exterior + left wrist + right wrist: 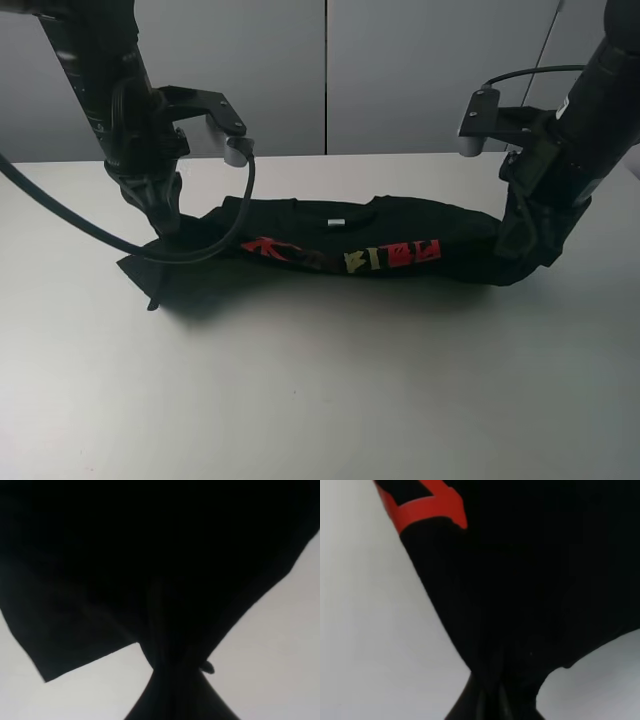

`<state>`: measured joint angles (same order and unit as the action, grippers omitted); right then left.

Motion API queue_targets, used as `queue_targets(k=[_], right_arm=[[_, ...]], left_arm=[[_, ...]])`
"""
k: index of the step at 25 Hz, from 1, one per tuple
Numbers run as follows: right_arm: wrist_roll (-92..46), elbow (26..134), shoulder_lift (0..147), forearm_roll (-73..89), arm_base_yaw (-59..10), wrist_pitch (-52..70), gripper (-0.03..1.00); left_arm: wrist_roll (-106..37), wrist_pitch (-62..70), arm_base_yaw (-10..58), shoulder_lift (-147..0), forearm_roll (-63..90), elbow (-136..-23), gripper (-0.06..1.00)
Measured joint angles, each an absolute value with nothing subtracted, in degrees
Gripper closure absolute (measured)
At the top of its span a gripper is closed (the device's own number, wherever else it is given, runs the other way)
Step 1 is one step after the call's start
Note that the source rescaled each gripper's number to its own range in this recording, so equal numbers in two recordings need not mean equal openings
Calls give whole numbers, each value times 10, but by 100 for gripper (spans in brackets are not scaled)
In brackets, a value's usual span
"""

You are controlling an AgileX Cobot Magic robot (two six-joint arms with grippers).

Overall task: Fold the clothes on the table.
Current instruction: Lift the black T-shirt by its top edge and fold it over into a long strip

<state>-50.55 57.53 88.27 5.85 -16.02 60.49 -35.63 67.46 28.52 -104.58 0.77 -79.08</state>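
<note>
The black T-shirt's printed band droops over the cloth under it, so the robot's right gripper should pull its end back toward the wall before it puts the shirt down.
The black T-shirt with red and orange characters hangs stretched between my two grippers, sagging onto the white table. My left gripper is shut on the shirt's left end, where a sleeve corner droops onto the table. My right gripper is shut on the right end, a little above the table. In the left wrist view the black cloth bunches into the jaws. In the right wrist view the cloth with a red character stroke gathers into the jaws.
A black cable loops from the left arm down in front of the shirt's left end. Grey wall panels stand behind the table's far edge.
</note>
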Motion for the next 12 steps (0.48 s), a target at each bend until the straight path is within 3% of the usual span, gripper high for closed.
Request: queue_targets(k=[12], right_arm=[[-503,538,827,128,-160,687,97]], left_arm=[[-363,692,285,-962,73,-774,94]])
